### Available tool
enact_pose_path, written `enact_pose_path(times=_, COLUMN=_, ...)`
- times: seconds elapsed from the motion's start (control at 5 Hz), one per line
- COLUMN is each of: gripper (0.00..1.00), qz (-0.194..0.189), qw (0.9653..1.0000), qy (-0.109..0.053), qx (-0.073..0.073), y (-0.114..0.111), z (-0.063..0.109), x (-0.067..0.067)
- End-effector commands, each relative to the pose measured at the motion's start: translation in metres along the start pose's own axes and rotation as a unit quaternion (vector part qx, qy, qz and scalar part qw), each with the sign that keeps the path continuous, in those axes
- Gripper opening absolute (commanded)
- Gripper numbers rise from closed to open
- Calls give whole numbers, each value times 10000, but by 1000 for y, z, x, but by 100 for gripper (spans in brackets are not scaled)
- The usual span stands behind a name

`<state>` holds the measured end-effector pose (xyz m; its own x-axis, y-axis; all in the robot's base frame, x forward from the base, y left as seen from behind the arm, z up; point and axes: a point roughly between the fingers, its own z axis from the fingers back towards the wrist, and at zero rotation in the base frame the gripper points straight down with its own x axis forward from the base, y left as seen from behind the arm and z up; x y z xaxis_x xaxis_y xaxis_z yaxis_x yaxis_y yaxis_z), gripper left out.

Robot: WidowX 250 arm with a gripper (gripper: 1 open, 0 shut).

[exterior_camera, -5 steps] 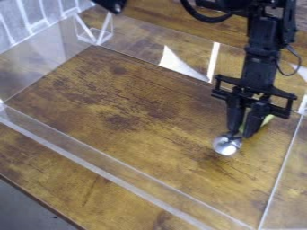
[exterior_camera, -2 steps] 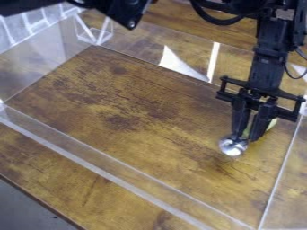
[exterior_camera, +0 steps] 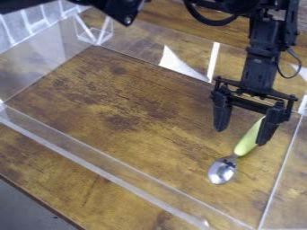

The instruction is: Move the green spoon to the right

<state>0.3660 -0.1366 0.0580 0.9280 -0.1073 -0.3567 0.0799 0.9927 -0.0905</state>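
Observation:
I can see the green spoon's handle (exterior_camera: 249,140) off-centre under my gripper's finger, so next I back away and move the fingers forward over the neck (exterior_camera: 235,157) by the silver bowl.
The green spoon (exterior_camera: 238,154) lies flat on the wooden board at the right side, its yellow-green handle pointing up-right and its shiny silver bowl (exterior_camera: 223,171) toward the front. My gripper (exterior_camera: 249,126) hangs just above the handle's upper end. Its two black fingers (exterior_camera: 223,117) stand wide apart, open, with the handle showing between and below them. Nothing is held.
A clear acrylic wall (exterior_camera: 144,175) rims the wooden board (exterior_camera: 120,99), with its right edge (exterior_camera: 288,171) close beside the spoon. A white paper piece (exterior_camera: 180,63) lies at the back. A dark object (exterior_camera: 120,9) hangs at the top left.
The gripper has opened and let go of the spoon. The spoon now lies flat on the board, and the gripper has risen slightly above it.

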Motion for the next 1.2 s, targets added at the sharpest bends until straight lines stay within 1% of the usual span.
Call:
enact_pose_path(times=0.0, gripper=100, qz=-127, qw=9989, qy=-458, qx=-17, y=7, z=41, x=-13)
enact_pose_path(times=0.2, gripper=100, qz=-229, qw=9983, qy=-538, qx=19, y=13, z=52, x=-22)
enact_pose_path(times=0.4, gripper=100, qz=-214, qw=9974, qy=-684, qx=-13, y=19, z=62, x=-33)
enact_pose_path(times=0.6, gripper=0, qz=-158, qw=9975, qy=-689, qx=-46, y=17, z=62, x=-36)
enact_pose_path(times=0.8, gripper=100, qz=-189, qw=9974, qy=-689, qx=-45, y=17, z=54, x=-36)
enact_pose_path(times=1.0, gripper=0, qz=-233, qw=9973, qy=-700, qx=-41, y=18, z=46, x=-35)
